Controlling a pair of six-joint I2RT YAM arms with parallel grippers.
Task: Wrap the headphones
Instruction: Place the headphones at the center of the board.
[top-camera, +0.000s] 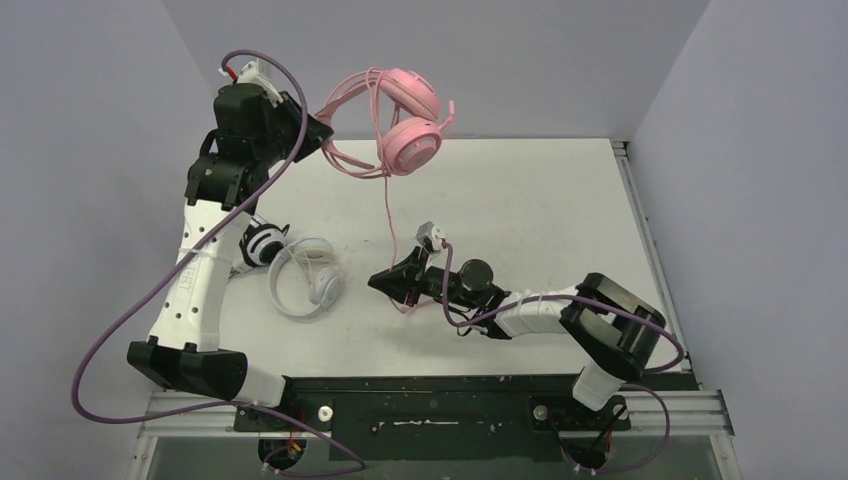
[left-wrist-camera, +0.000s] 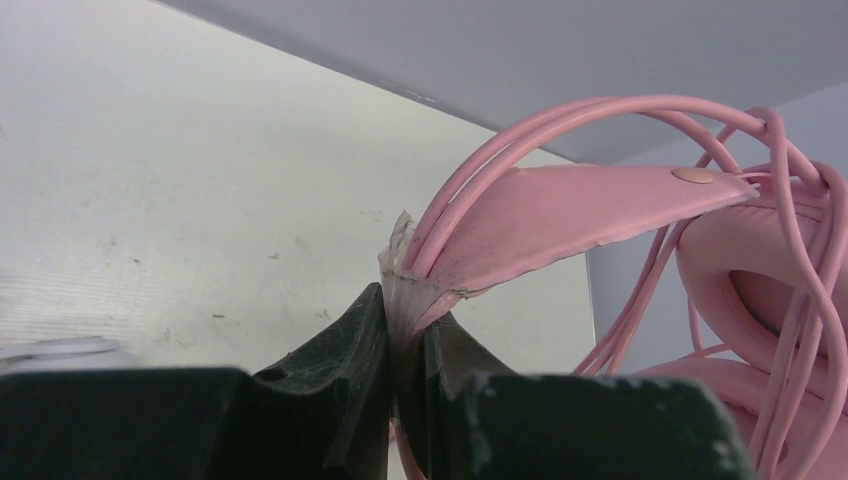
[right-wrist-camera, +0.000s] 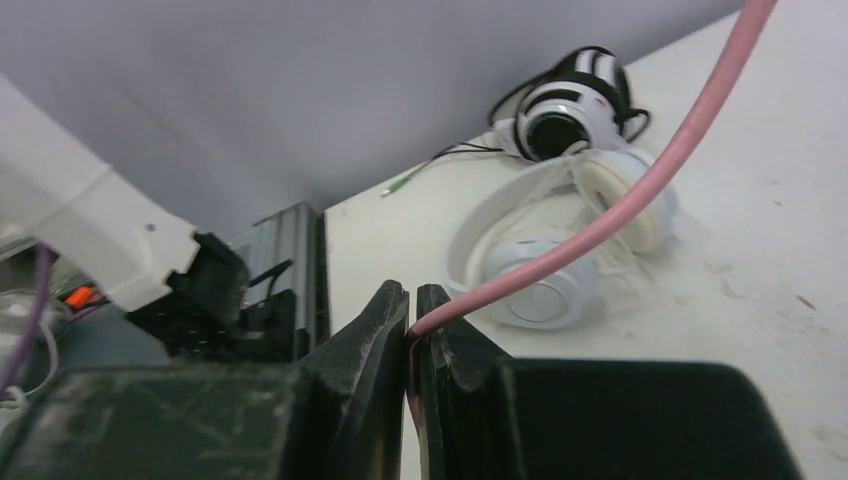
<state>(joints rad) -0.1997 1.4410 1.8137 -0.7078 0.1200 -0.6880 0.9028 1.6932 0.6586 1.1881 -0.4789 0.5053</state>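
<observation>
My right gripper should come up beside the earcups (top-camera: 412, 146) as I lower the headphones, because the pink cable (top-camera: 389, 212) stretches from the loops down to that gripper.
The pink headphones (top-camera: 410, 120) hang in the air above the table's far edge, with pink cable looped several times round the headband (left-wrist-camera: 560, 220). My left gripper (top-camera: 325, 130) (left-wrist-camera: 405, 310) is shut on the middle of that headband, where it also pinches a bit of clear film. From the headset the pink cable (top-camera: 390, 215) (right-wrist-camera: 640, 190) drops down to my right gripper (top-camera: 385, 283) (right-wrist-camera: 412, 300), which is shut on it low over the middle of the table. The white headphones (top-camera: 305, 280) (right-wrist-camera: 540, 270) and the black-and-white headphones (top-camera: 262, 243) (right-wrist-camera: 565, 105) lie on the table at the left.
The black-and-white set's thin cable with a green plug (right-wrist-camera: 395, 185) trails toward the table's left edge. A metal rail (top-camera: 660, 410) runs along the near edge by the arm bases. Grey walls (top-camera: 720, 150) close in the table on three sides.
</observation>
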